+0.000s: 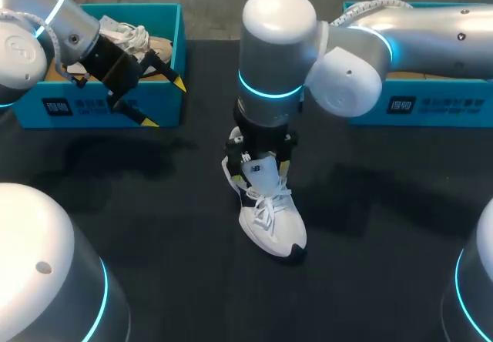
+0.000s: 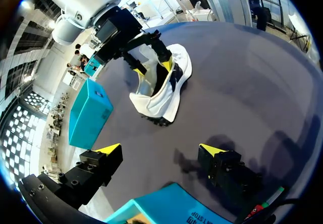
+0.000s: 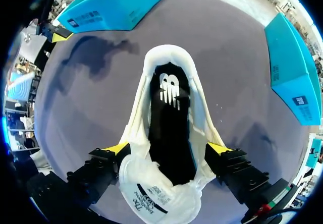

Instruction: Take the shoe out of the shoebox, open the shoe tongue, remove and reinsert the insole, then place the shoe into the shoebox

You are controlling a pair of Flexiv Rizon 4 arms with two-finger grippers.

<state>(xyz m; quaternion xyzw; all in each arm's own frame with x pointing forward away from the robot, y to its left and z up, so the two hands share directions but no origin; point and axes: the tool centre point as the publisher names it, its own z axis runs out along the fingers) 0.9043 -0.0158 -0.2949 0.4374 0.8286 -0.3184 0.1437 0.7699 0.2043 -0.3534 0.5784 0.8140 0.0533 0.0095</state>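
Observation:
My right gripper is to close on the white shoe's tongue (image 1: 263,175) next, which lies folded back between its open fingers. The tongue will be squeezed narrower once the fingers close on it.
A white shoe (image 1: 269,219) with a black sole stands upright on the dark table, toe toward the front edge. My right gripper (image 1: 260,157) hangs over its heel end, open, with one yellow-tipped finger on each side of the shoe's collar (image 3: 171,113). In the right wrist view the white tongue (image 3: 151,188) is folded back toward the gripper (image 3: 169,147), and a black insole (image 3: 169,98) with a white logo lies inside. My left gripper (image 1: 164,103) stands open and empty at the front wall of the left shoebox (image 1: 100,111). Its view shows the shoe (image 2: 164,90) well ahead of its fingers (image 2: 160,149).
The teal left shoebox holds another white shoe (image 1: 135,38). A second teal shoebox (image 1: 431,103) stands at the back right, partly behind my right arm. Both boxes show in the right wrist view (image 3: 116,7) (image 3: 292,72).

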